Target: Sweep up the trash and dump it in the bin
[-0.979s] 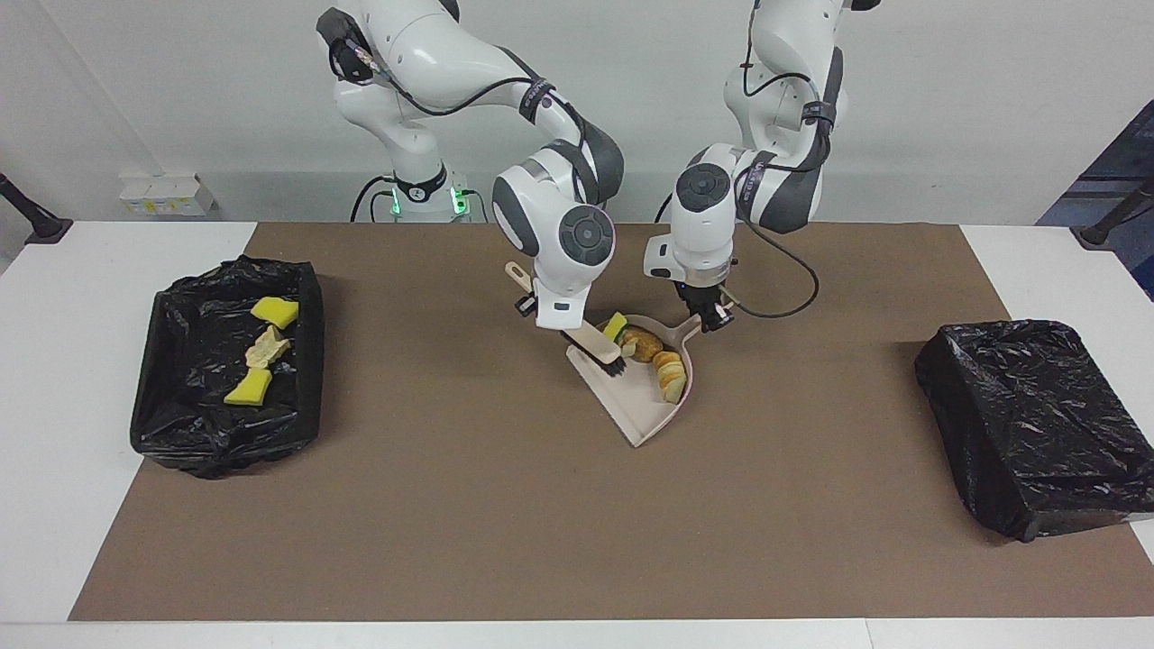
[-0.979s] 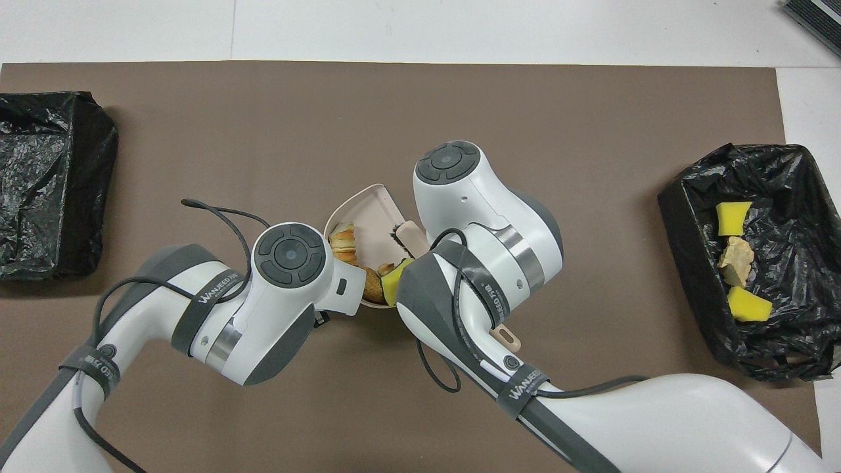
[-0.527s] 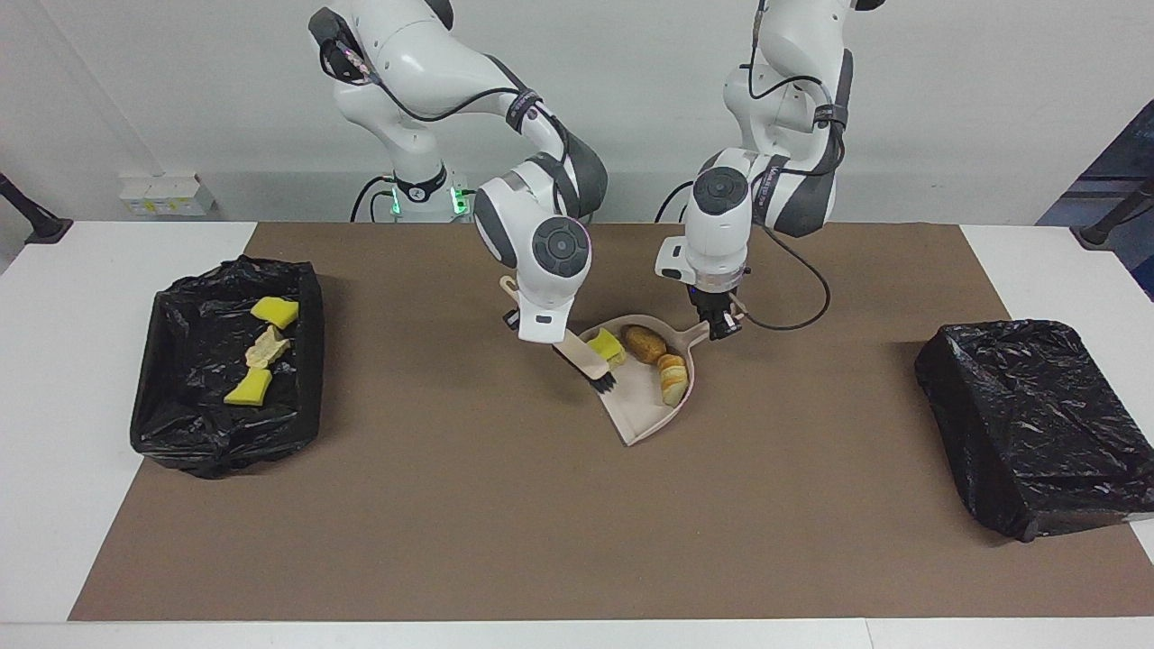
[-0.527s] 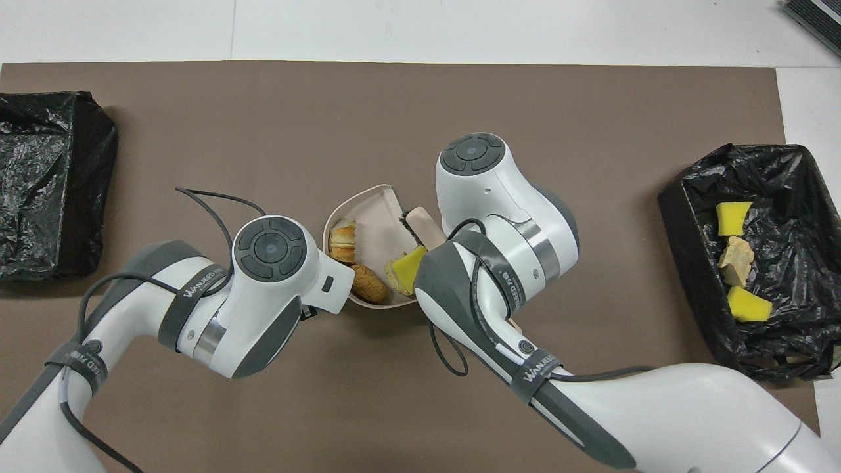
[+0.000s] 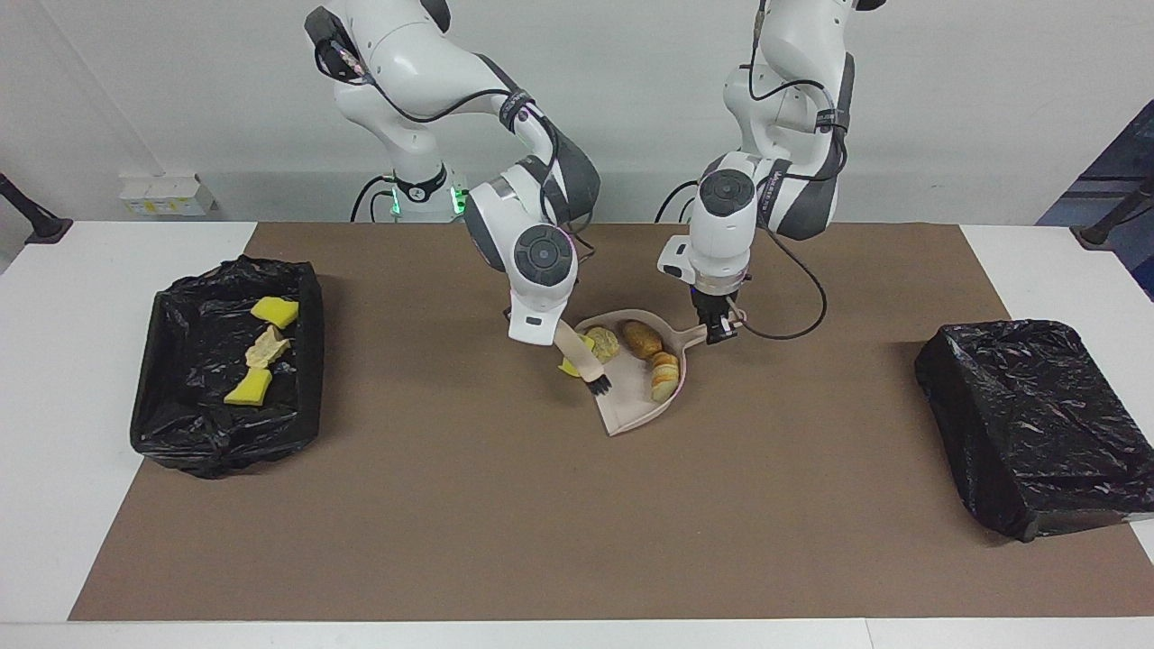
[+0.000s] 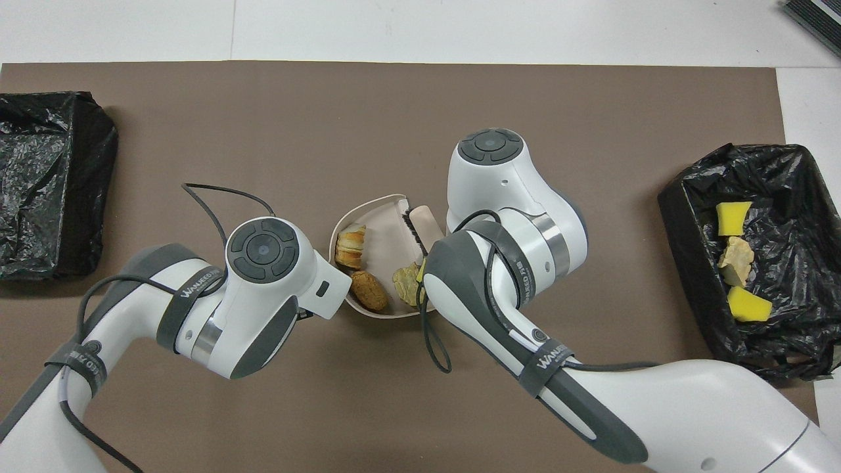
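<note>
My right gripper should move the brush back past the sponge and sweep it in, as the yellow sponge [image 5: 570, 369] lies at the dustpan's rim behind the brush's bristles.
The beige dustpan [image 5: 631, 410] [image 6: 384, 226] is near the middle of the mat, its handle in my shut left gripper [image 5: 718, 330]. In it lie trash pieces: a brown bread lump [image 5: 642, 337] [image 6: 368, 290], a sliced bread piece [image 5: 665, 374] [image 6: 349, 246] and a tan lump [image 5: 602, 342] [image 6: 405, 283]. A yellow sponge [image 5: 569, 367] shows at the pan's rim beside the brush. My right gripper [image 5: 544, 330] is shut on the handle of the brush [image 5: 584, 362] [image 6: 420, 222], bristles over the pan. The bin [image 5: 180, 433] [image 6: 683, 197] at the right arm's end holds three scraps.
A second black-lined bin [image 5: 1028, 424] [image 6: 46, 184] stands at the left arm's end of the table. The brown mat [image 5: 451, 505] covers the table between the two bins. In the overhead view both wrists hide their own fingers.
Both arms have shifted a little apart, still holding pan and brush. The brush has swung toward the pan's edge; the yellow sponge has slid to the rim.
</note>
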Robot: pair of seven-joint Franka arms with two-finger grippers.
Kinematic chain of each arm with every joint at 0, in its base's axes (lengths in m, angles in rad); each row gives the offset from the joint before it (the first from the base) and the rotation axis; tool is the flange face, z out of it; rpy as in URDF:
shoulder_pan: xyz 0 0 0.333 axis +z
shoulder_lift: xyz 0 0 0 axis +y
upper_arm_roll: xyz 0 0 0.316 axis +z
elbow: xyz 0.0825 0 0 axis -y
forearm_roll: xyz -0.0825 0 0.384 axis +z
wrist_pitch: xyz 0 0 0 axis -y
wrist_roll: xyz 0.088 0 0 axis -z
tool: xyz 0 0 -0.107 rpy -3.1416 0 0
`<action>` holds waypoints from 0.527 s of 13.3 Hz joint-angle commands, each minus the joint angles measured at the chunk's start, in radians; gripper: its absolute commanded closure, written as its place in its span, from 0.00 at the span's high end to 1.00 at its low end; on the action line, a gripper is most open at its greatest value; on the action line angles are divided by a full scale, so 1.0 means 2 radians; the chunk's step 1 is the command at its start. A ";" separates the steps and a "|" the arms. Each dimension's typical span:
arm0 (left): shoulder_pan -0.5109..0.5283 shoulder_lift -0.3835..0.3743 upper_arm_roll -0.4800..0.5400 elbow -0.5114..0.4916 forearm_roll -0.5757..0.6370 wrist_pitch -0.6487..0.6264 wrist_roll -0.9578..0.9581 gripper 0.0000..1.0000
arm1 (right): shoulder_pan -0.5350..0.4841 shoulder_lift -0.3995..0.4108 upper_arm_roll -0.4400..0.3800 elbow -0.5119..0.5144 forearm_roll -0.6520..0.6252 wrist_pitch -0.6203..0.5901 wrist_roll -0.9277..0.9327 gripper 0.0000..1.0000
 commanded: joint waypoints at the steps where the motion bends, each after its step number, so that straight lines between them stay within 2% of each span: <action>1: 0.004 -0.010 -0.005 -0.013 -0.011 0.014 0.026 0.00 | -0.001 -0.015 0.006 -0.010 0.017 0.013 0.032 0.00; 4: -0.011 -0.011 -0.005 -0.013 -0.011 0.012 0.029 0.00 | -0.022 -0.013 0.003 -0.009 0.008 -0.004 0.078 0.00; 6: -0.016 -0.011 -0.005 -0.013 -0.011 0.013 0.046 0.00 | -0.033 -0.008 -0.006 0.011 0.000 -0.029 0.091 0.00; 7: -0.016 -0.011 -0.005 -0.013 -0.011 0.012 0.055 0.00 | -0.038 -0.006 -0.008 0.012 -0.023 -0.030 0.092 0.00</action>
